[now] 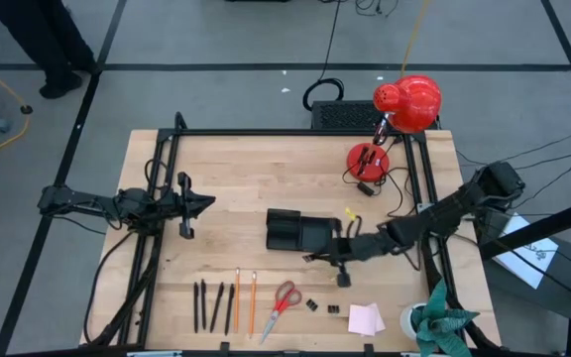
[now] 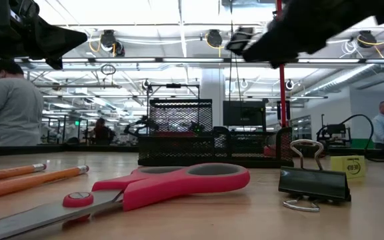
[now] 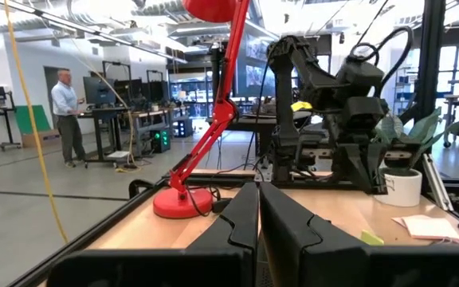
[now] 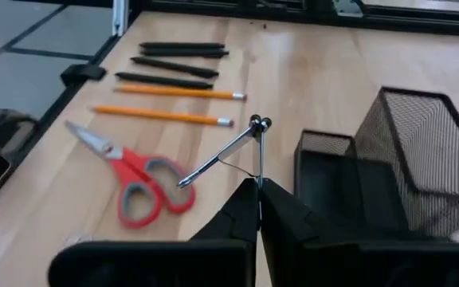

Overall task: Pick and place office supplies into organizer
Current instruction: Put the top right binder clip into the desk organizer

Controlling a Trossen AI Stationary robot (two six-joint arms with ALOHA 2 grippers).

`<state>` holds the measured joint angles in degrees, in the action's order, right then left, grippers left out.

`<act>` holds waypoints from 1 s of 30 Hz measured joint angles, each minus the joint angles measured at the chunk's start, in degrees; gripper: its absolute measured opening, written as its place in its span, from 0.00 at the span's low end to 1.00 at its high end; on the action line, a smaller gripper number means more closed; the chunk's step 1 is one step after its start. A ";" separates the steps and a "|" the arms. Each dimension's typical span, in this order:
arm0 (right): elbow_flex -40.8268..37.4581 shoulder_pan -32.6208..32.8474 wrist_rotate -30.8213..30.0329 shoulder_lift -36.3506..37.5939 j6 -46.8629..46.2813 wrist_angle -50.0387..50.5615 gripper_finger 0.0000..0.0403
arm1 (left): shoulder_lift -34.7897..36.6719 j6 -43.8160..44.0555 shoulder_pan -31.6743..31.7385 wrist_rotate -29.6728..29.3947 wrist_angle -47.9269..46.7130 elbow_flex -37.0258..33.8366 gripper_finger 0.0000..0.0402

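Note:
I keep moving my right gripper over the organizer's low, empty tray (image 1: pixel 284 237), then lower it inside and let go there, because the binder clip (image 2: pixel 240 40) is held higher than the tray.
The black mesh organizer (image 1: pixel 298 230) (image 4: pixel 389 171) stands mid-table. My right gripper (image 1: pixel 310 257) (image 4: pixel 259 185) hovers at its near edge, above the table, shut on a small binder clip (image 4: pixel 245 143). Along the near edge lie black pens (image 1: pixel 214 306), orange pencils (image 1: pixel 245 300), red-handled scissors (image 1: pixel 284 300) (image 2: pixel 172 183), two black clips (image 1: pixel 322 307) and a pink pad (image 1: pixel 365 318). A small yellow piece (image 1: pixel 349 212) lies beside the organizer. My left gripper (image 1: pixel 204 203) (image 3: pixel 257 195) waits shut, raised over the table's left part. My right gripper pinches the binder clip between its two fingertips (image 4: pixel 249 199). Two silver wire handles stick out past them, one straight ahead (image 4: pixel 257 122) and one splayed sideways (image 4: pixel 186 182). The fingers hide which part they pinch. The clip is lifted clear of the table.
A red desk lamp stands with its base (image 1: pixel 368 159) at the far right. A plant in a white pot sits at the near right corner. Bare wood lies between the organizer and the row of supplies. People stand in the room beyond.

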<state>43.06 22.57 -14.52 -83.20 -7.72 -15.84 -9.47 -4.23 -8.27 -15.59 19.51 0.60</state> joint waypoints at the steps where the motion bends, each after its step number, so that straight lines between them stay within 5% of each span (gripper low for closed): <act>1: 1.01 -0.97 0.87 -1.08 0.03 0.36 0.00 | 0.00 0.00 0.00 0.00 -0.08 0.00 0.06; 18: 21.12 -8.87 -1.16 -20.83 4.72 16.59 0.00 | 0.00 -0.44 0.00 -1.06 -1.40 0.02 0.06; 30: 22.26 -10.13 -1.78 -22.73 3.51 21.17 0.00 | 0.00 -0.50 0.00 -1.07 -1.44 0.02 0.06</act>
<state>65.32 12.44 -16.29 -105.93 -4.21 5.33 -9.47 -4.73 -8.27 -16.67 18.06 0.62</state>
